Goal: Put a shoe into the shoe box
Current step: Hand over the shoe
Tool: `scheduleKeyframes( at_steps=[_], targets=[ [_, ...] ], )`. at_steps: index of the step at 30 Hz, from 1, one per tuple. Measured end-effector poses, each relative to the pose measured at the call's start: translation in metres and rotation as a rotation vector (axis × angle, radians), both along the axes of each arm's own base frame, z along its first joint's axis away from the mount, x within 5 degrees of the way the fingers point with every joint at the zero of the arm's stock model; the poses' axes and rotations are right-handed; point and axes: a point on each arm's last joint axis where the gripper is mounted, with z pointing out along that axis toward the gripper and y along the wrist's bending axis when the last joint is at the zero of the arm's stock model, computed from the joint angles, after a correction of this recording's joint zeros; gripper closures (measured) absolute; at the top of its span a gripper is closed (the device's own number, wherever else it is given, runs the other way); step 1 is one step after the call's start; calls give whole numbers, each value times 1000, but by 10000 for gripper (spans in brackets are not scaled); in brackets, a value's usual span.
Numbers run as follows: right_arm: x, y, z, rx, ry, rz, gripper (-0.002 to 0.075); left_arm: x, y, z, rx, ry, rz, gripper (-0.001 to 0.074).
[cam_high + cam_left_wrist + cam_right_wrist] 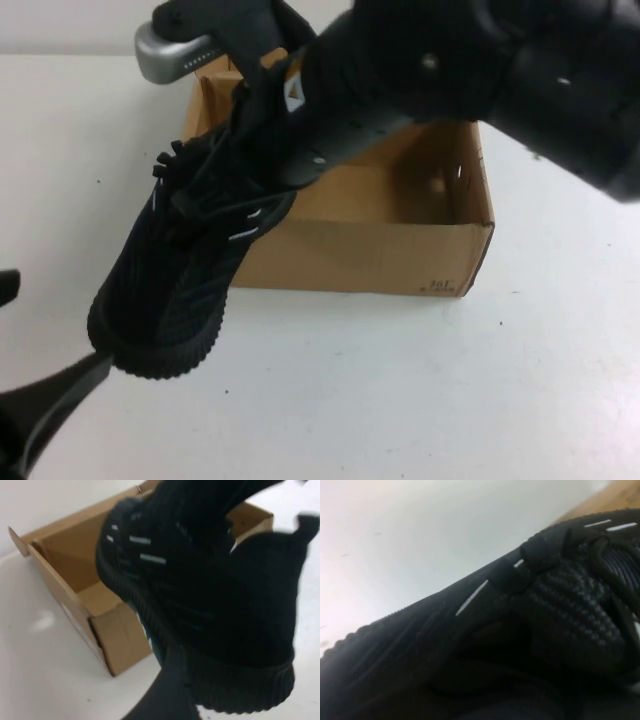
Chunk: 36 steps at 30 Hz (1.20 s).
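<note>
I can see the shoe slanting from my right gripper with its ridged end (155,345) down, so I should hold that end level with my left gripper while my right gripper grips the shoe's middle (208,244).
The black shoe (190,260) hangs tilted in the air, toe up over the left end of the brown shoe box (400,250) and ridged heel down in front of the box's left corner. My right gripper (272,98) comes in from the upper right and is shut on the shoe's collar; its fingers are hidden by the shoe. The right wrist view is filled by the shoe's side (560,605). My left gripper (45,335) is open at the lower left, one finger (70,390) touching the heel's sole. In the left wrist view the toe (225,645) looms before the box (75,570).
The box stands open-topped on a white table (400,390), with small holes in its right inner wall. A silver-grey wrist part (175,50) sits above the box's back left corner. My right arm (520,70) spans the box's far right side.
</note>
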Motion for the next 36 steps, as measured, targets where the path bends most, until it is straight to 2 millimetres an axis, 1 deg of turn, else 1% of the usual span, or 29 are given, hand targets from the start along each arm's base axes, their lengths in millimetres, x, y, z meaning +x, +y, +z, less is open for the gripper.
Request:
scheduleKeyframes(
  at_steps=[5,10,13,16,19,21,22,23,24,26,27,28,30,36],
  targets=[
    [18,16,-3,-25,18,-53,696,15,-1,1,1,-14,31,119],
    [26,27,7,18,2,-62,696,33,-3,-2,-2,-4,69,121],
    [26,30,13,41,8,-58,696,43,-4,-3,-4,-1,94,121],
    [23,31,14,60,41,-44,696,54,-5,-8,5,16,108,122],
    [18,33,13,67,95,-13,696,63,-7,-9,12,36,113,122],
    [15,33,12,59,126,10,697,69,-9,-6,12,41,117,139],
    [13,33,12,54,135,19,697,71,-9,-5,12,41,118,167],
    [13,33,11,51,140,24,697,74,-10,-3,11,39,118,213],
    [13,33,11,50,141,27,697,75,-10,0,11,39,114,281],
    [12,33,13,56,137,28,697,77,-12,4,16,53,96,452],
    [12,32,15,59,134,29,697,78,-13,6,21,57,87,549],
    [12,32,18,64,130,30,697,78,-14,8,24,61,81,610],
    [10,30,23,69,121,35,699,79,-14,10,25,61,75,664],
    [8,26,33,27,33,137,700,78,-15,19,22,50,63,671]
  ],
)
